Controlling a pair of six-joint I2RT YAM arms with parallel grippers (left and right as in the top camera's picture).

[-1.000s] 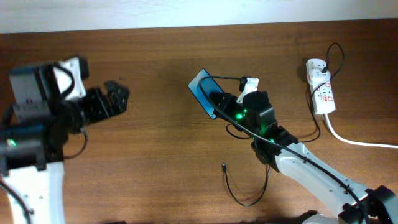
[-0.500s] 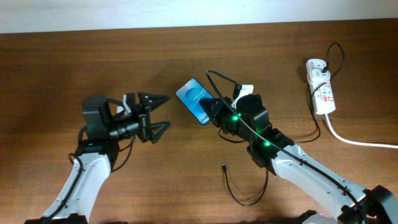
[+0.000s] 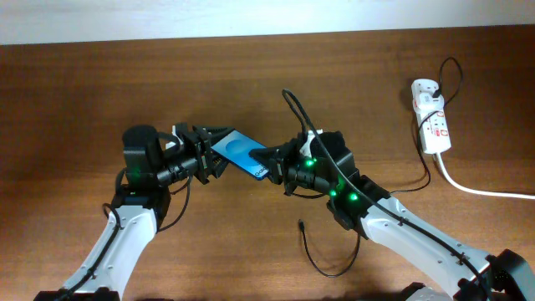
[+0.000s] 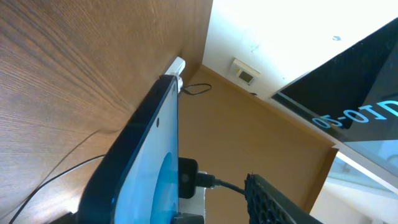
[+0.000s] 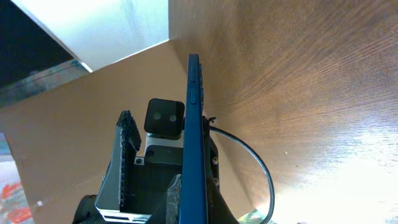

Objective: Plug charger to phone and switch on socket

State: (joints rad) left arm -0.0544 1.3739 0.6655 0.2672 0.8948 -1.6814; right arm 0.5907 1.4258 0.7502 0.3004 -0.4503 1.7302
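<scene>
Next, I move my left gripper further over the phone and take the phone's long side with it before my right gripper opens, because my left gripper's fingers reach only the phone's top corner.
The phone, blue screen up, is held above the table between both arms. My right gripper is shut on its right end; in the right wrist view the phone stands edge-on between the fingers. My left gripper is open, its fingers either side of the phone's left end. In the left wrist view the phone is at the left, apart from my right finger. The charger lies loose on the table, its plug tip free. The socket lies at the far right.
A thick white cord runs from the socket to the right edge. A thin black cable loops beside the socket's top. The socket also shows far off in the left wrist view. The right arm crosses the front right.
My right gripper has carried the phone to the left and turned it flatter. My left arm has swung in from the left, and its open fingers now flank the phone's end.
</scene>
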